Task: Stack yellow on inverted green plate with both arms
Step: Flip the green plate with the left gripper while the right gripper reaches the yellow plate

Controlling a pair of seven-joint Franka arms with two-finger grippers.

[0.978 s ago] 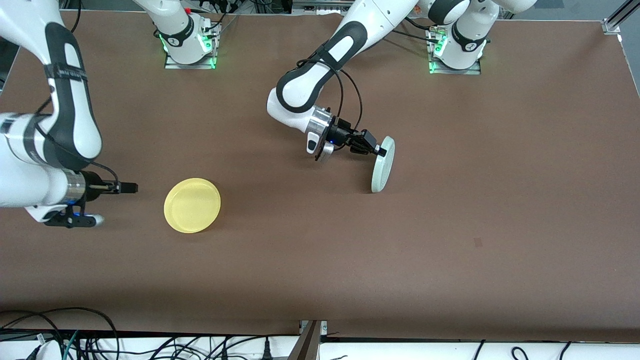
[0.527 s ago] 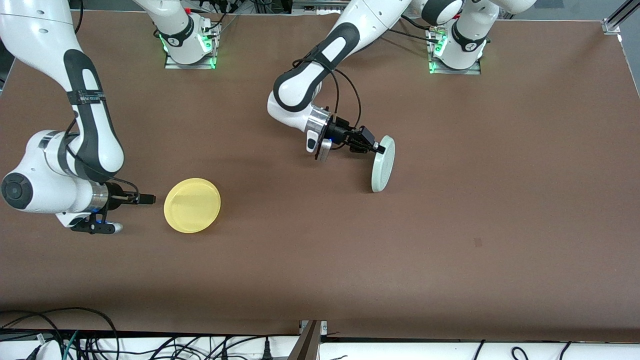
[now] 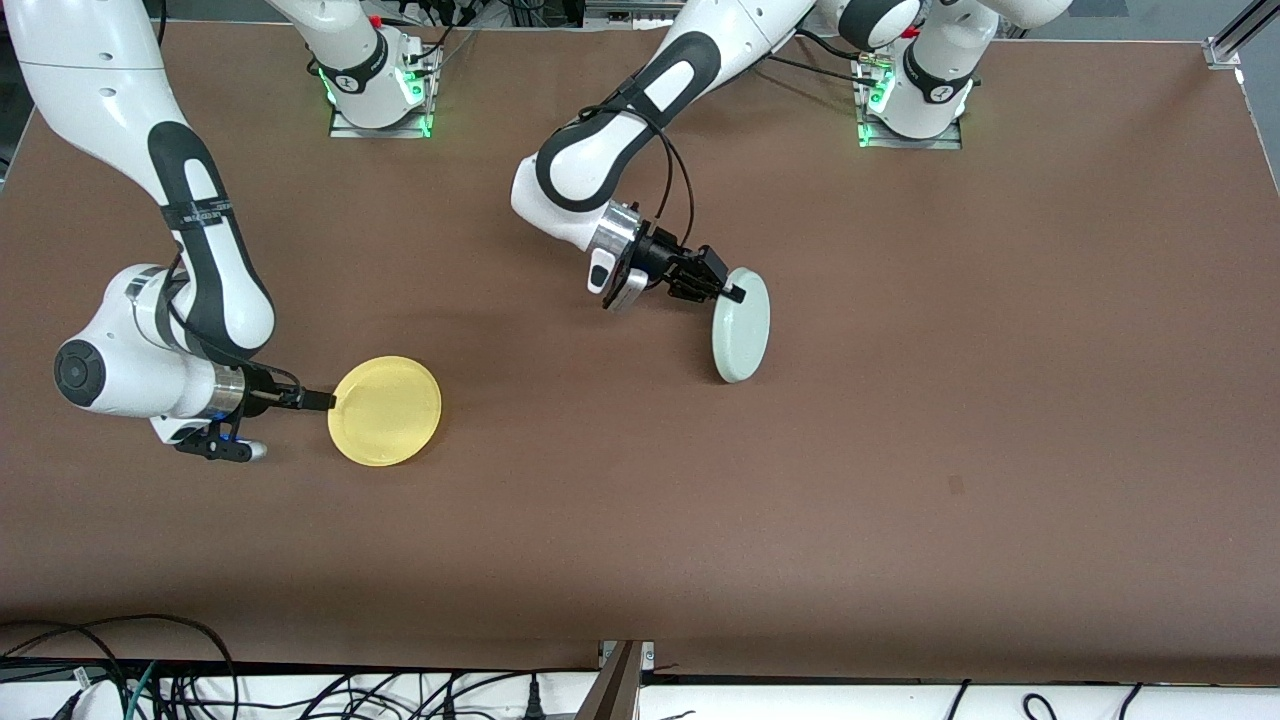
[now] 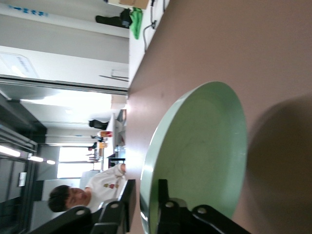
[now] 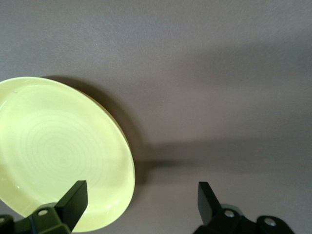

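The green plate [image 3: 741,325] is tilted steeply in my left gripper. Next, I put it down flat and upside down, and move away before my right gripper stacks the yellow plate [image 3: 385,412].
The yellow plate [image 3: 385,410] lies flat, rim up, on the brown table toward the right arm's end. My right gripper [image 3: 322,401] is low at the plate's edge and open. In the right wrist view [image 5: 141,195] one finger is over the yellow plate's [image 5: 58,151] rim and the other over bare table. My left gripper [image 3: 735,295] is shut on the rim of the green plate [image 3: 742,325] and holds it steeply tilted on edge near the table's middle. In the left wrist view [image 4: 145,197] the fingers straddle the green plate's [image 4: 204,156] rim.
The brown table [image 3: 900,450] is bare around both plates. The two arm bases [image 3: 378,90] [image 3: 912,95] stand along the edge farthest from the front camera. Cables lie below the table's near edge [image 3: 300,690].
My right gripper has moved in to the yellow plate's edge. My left gripper has carried the green plate a little toward the right arm's end and tilted its face more toward the front camera.
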